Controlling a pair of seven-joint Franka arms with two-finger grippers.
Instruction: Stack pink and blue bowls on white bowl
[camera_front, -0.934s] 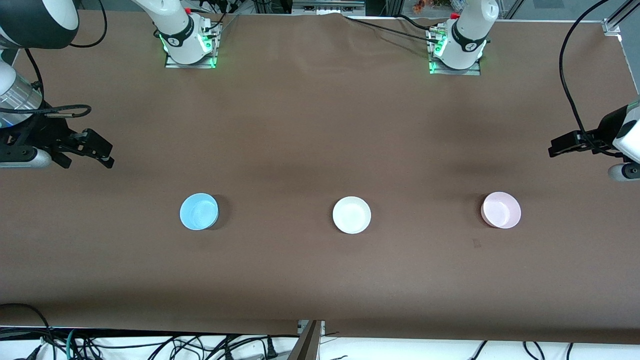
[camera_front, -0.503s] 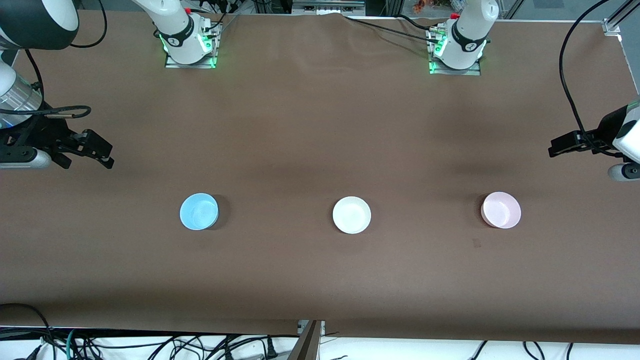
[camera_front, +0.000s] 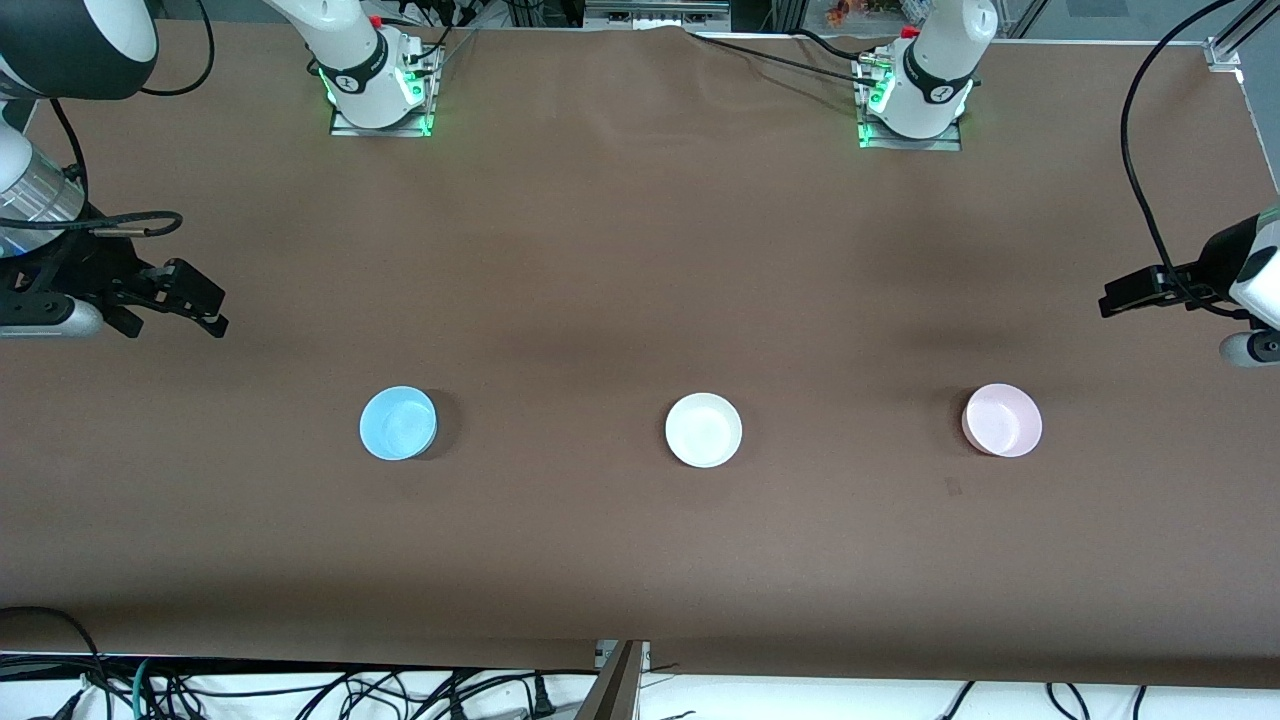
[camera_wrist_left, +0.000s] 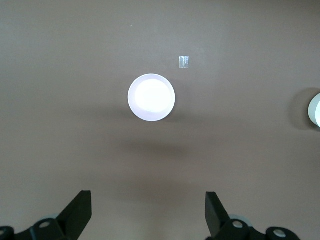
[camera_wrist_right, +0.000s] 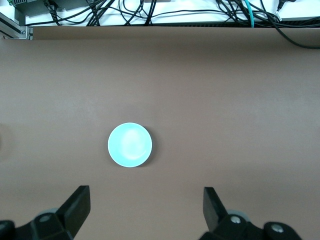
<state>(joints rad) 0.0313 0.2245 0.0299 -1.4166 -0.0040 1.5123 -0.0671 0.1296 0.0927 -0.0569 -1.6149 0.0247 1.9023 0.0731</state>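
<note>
The pink bowl (camera_front: 1003, 420) is upright and in the clear in front of my open fingers, so I keep moving my left gripper down toward its nearest rim (camera_front: 1038, 414) until my fingers are on both sides of that rim.
Three bowls stand in a row on the brown table. The light blue bowl (camera_front: 398, 423) is toward the right arm's end, the white bowl (camera_front: 704, 429) in the middle, and the pale pink bowl (camera_front: 1002, 420) toward the left arm's end. My right gripper (camera_front: 195, 300) is open and empty over bare table at the right arm's end. Its wrist view shows the blue bowl (camera_wrist_right: 130, 145) ahead of the gripper (camera_wrist_right: 145, 210). My left gripper (camera_front: 1125, 295) is open and empty over bare table at the left arm's end. Its wrist view shows the pink bowl (camera_wrist_left: 151, 97) ahead of the gripper (camera_wrist_left: 148, 215).
A small patch of tape (camera_front: 953, 487) lies on the cloth a little nearer the front camera than the pink bowl. The white bowl's rim (camera_wrist_left: 315, 110) shows at the edge of the left wrist view. Cables hang along the table's near edge (camera_front: 300, 690).
The left arm has shifted very slightly toward its end of the table. The bowls and the right arm have not moved.
</note>
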